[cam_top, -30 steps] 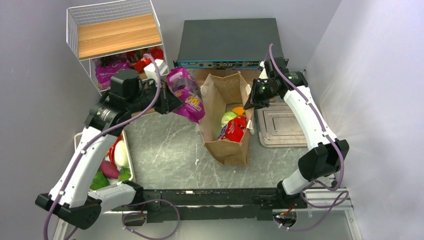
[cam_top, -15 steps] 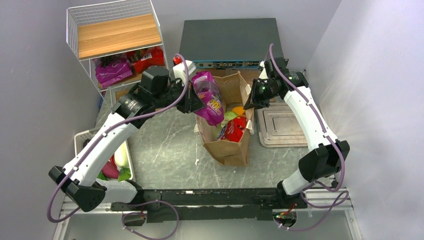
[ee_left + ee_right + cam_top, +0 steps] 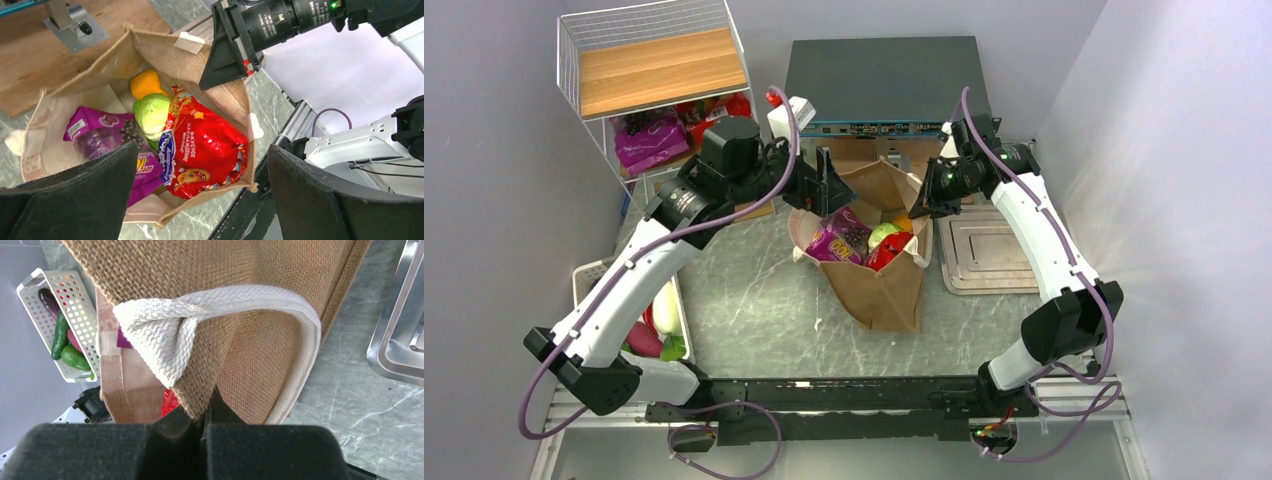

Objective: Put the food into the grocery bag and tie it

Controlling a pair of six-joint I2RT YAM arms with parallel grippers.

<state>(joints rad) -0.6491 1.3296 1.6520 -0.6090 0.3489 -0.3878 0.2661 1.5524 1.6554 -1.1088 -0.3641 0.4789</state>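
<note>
I should carry on moving my left gripper toward the opposite rim and close it there, since my right gripper is shut on one rim and the food is inside the bag.
The tan grocery bag lies open-mouthed at mid table. Inside it I see the purple packet, the pale-green cabbage, a red snack packet and the orange piece. My left gripper hangs open just above the bag's back-left rim, holding nothing. In its wrist view the purple packet, cabbage, red packet and orange piece sit below the spread fingers. My right gripper is shut on the bag's right rim, beside a cream handle.
A white wire rack with a wooden shelf and more packets stands back left. A dark box is at the back, a metal tray to the bag's right, and a white perforated basket of vegetables at the left edge.
My left gripper carried the purple packet rightward over the bag and opened; the packet now lies inside the bag. The bag's mouth has spread to the left. The right gripper kept its hold.
</note>
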